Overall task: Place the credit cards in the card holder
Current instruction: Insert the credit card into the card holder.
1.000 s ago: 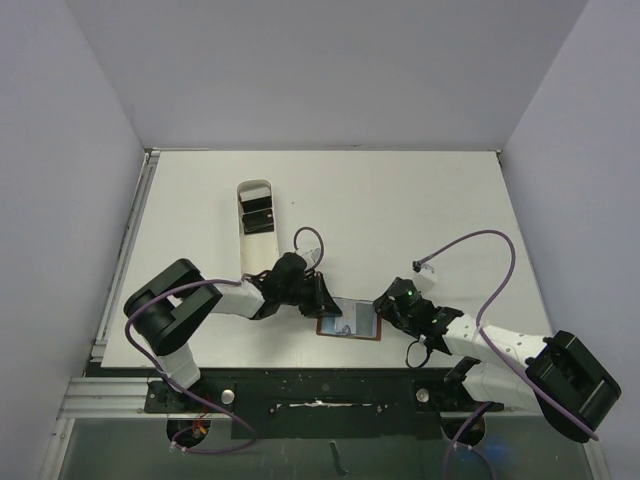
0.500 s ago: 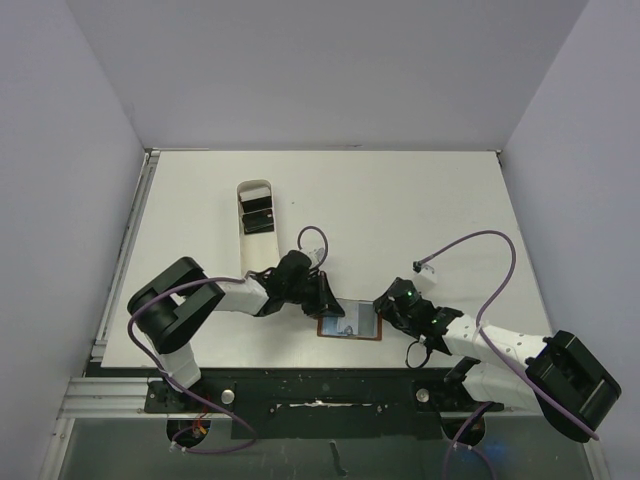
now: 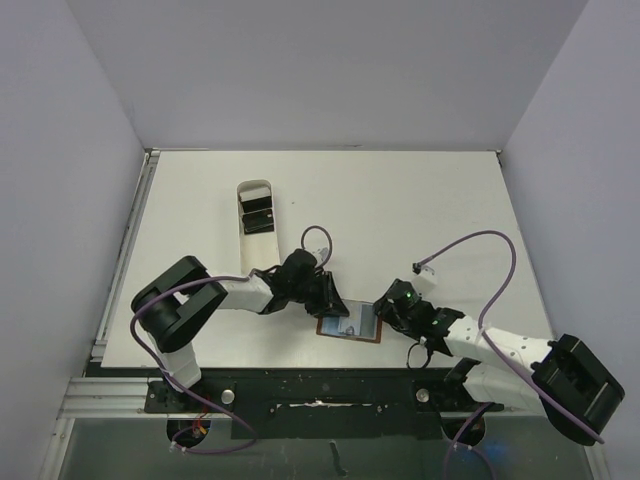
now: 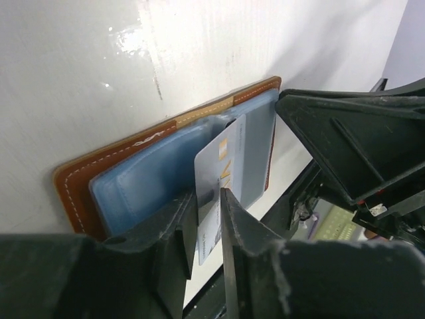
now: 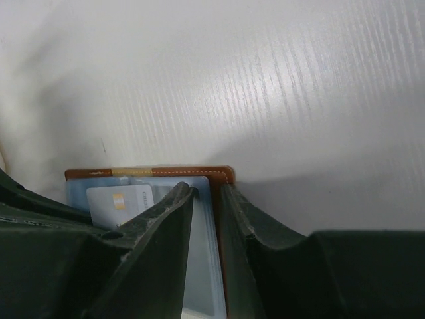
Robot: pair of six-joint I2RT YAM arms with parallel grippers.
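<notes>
The card's raised edge (image 4: pixel 200 179) is poking out of the blue pocket (image 4: pixel 257 146) between the fingers of my left gripper. I should let go of it and then push it in with closed fingers.
The card holder (image 3: pixel 352 326), a brown wallet with pale blue inner pockets, lies open on the table near the front edge. My left gripper (image 3: pixel 334 304) is shut on a pale grey credit card (image 4: pixel 220 166) with a gold chip. It holds the card on edge against the wallet's blue pocket (image 4: pixel 139 183). My right gripper (image 3: pixel 384 311) is shut on the wallet's right edge (image 5: pixel 222 174), one finger on the blue pocket and one outside the brown rim. The card also shows in the right wrist view (image 5: pixel 119 203). Dark cards (image 3: pixel 258 214) lie in the tray.
A long white oval tray (image 3: pixel 250 188) stands behind the left arm, left of centre. The table's front edge and the black base rail (image 3: pixel 320 400) run just below the wallet. Both arms meet closely over the wallet.
My left gripper has moved a little to the right with the card, closer over the wallet. The right gripper has stayed at the wallet's right edge.
</notes>
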